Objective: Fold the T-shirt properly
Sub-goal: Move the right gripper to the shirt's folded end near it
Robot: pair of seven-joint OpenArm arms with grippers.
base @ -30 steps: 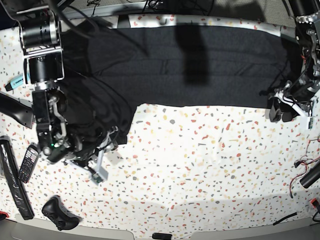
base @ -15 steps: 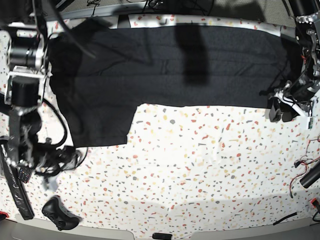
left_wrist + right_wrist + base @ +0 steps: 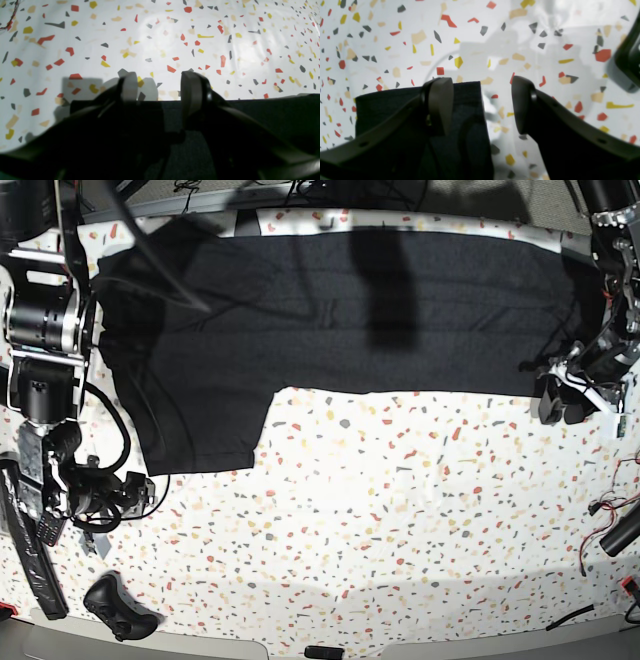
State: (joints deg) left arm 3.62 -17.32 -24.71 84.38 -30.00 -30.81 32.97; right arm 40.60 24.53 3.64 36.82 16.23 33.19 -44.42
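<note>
I expect the sleeve (image 3: 205,425) to fold back along the black T-shirt's straight front edge (image 3: 340,390) when I lift the sleeve's corner, because the sleeve sticks out past that edge.
The black T-shirt (image 3: 400,310) lies spread flat, plain side up, across the back of the table, one sleeve reaching toward the front left. My left gripper (image 3: 558,402) is open at the shirt's right front edge. In the left wrist view its fingers (image 3: 128,86) stand apart over the cloth's edge (image 3: 275,112), holding nothing. My right gripper (image 3: 140,490) is open just below the sleeve's lower left corner. In the right wrist view (image 3: 481,100) one finger sits over the cloth corner (image 3: 467,112), the other over bare table.
A game controller (image 3: 120,605), a phone (image 3: 47,525) and a long black bar (image 3: 25,555) lie at the front left. Cables (image 3: 610,505) and a black cylinder (image 3: 620,535) lie at the right edge. A dark object (image 3: 630,60) shows at the right wrist view's edge.
My right gripper drew back to the left from over the sleeve. The sleeve now lies flat. The left arm has not moved.
</note>
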